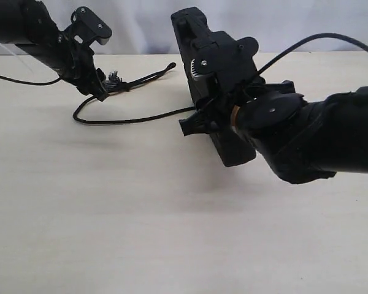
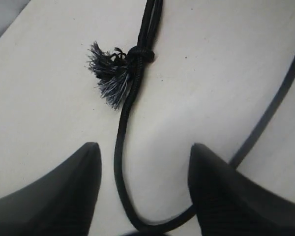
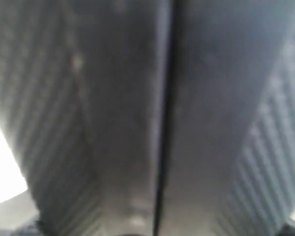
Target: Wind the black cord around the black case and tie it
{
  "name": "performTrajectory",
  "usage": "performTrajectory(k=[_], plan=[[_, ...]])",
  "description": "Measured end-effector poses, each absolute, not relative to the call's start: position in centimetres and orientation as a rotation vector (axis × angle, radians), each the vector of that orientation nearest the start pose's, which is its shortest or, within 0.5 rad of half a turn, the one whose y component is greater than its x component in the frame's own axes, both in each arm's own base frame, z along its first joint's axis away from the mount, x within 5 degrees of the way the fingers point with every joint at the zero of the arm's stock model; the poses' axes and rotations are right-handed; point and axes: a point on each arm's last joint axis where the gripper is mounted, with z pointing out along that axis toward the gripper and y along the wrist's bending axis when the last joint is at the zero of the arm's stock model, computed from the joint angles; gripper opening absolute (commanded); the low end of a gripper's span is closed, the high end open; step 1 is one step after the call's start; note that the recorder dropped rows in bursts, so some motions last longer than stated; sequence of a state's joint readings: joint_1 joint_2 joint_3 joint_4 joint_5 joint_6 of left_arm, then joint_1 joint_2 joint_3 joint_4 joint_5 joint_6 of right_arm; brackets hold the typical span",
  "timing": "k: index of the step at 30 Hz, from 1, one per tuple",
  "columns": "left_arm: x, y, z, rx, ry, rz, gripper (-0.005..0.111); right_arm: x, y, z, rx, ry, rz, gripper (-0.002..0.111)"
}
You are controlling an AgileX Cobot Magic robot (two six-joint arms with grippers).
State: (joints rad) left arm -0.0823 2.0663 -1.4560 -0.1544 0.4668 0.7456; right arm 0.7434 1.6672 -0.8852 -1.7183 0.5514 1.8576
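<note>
The black cord's doubled end (image 1: 152, 78) is almost straight past the knot (image 1: 126, 86), so it will stick out beyond the case when the robot carries it over.
The black case (image 1: 193, 37) stands on edge right of the table's middle, leaning a little. My right gripper (image 1: 200, 121) is shut on its lower half. In the right wrist view the case (image 3: 128, 123) fills the frame, blurred, with a dark seam down it. The black cord (image 1: 129, 119) runs from the case leftward, loops, and passes a knot (image 1: 118, 79) on its way to a far end. My left gripper (image 2: 145, 162) hovers open over the cord (image 2: 120, 147), which curves between its fingers untouched. The knot (image 2: 137, 55) and frayed grey tuft (image 2: 108, 73) lie just beyond the fingertips.
Pale wooden table (image 1: 141, 214) with a white wall behind. A thin smooth cable (image 1: 319, 38) arcs over the right arm; another (image 1: 12, 79) trails from the left arm.
</note>
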Motion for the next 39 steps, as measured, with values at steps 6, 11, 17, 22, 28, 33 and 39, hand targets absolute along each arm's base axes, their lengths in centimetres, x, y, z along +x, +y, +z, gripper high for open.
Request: performTrajectory(k=[6,11,17,22,28,33,39], plan=[[44.4,-4.4,15.4,0.890,2.454,0.081,0.052,23.3,14.7,20.0,-0.320,2.063,-0.147,0.004],[44.3,-4.4,15.1,0.901,2.478,0.068,0.052,22.2,13.6,25.4,-0.188,1.952,-0.013,0.004],[44.2,-4.5,15.1,0.883,2.489,0.045,0.052,25.5,17.3,27.5,-0.312,1.898,0.003,0.004],[44.2,-4.5,15.0,0.882,2.494,0.042,0.052,26.3,17.4,25.0,-0.302,1.917,-0.096,0.004],[44.1,-4.5,15.0,0.883,2.495,0.042,0.052,24.9,15.8,20.9,-0.219,2.054,-0.132,0.004],[44.1,-4.5,15.0,0.887,2.503,0.037,0.052,24.5,16.2,20.0,-0.263,2.119,-0.045,0.004],[44.9,-4.3,14.1,0.883,2.440,0.102,0.052,24.1,17.2,20.1,-0.407,2.133,0.053,0.004]])
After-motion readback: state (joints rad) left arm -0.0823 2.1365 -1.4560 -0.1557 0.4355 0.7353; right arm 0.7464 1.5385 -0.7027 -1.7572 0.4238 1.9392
